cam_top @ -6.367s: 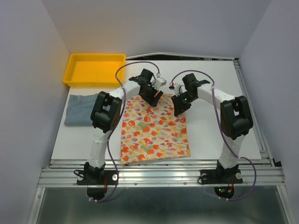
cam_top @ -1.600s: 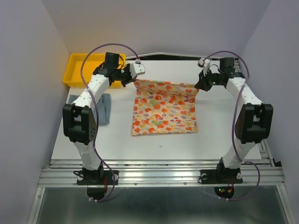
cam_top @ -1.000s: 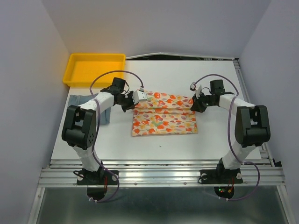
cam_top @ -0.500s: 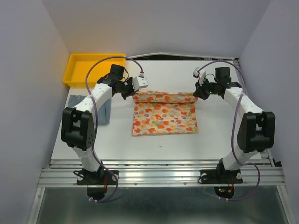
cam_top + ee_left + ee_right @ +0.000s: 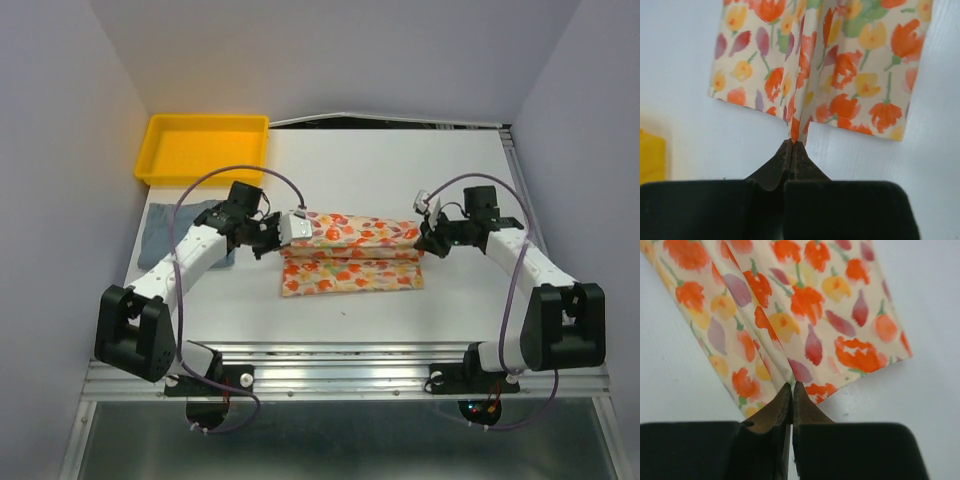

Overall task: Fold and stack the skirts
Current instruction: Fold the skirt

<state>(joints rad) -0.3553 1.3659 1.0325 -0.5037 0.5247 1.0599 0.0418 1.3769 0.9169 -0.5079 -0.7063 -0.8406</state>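
The floral skirt lies crosswise with its long side (image 5: 352, 291) toward the near rail, so my right gripper must open and turn the skirt (image 5: 362, 236) lengthwise before the next fold.
The cream floral skirt (image 5: 350, 262) lies folded in a band at the middle of the table, its upper layer raised in a ridge between the two grippers. My left gripper (image 5: 284, 237) is shut on the skirt's left end; in the left wrist view the jaws (image 5: 794, 144) pinch a fold of the floral skirt (image 5: 850, 75). My right gripper (image 5: 423, 240) is shut on the right end, with its jaws (image 5: 792, 386) closed on a fold of the floral skirt (image 5: 805, 300). The blue-grey skirt (image 5: 160, 232) lies at the left, partly hidden behind my left arm.
A yellow tray (image 5: 205, 148) stands at the far left corner of the table. White tabletop (image 5: 400, 170) stretches behind the floral skirt and in front of it down to the metal rail (image 5: 340, 350) at the near edge.
Both grippers have carried the floral skirt's far edge toward the near side. The folded band is now narrower, lying over the near part.
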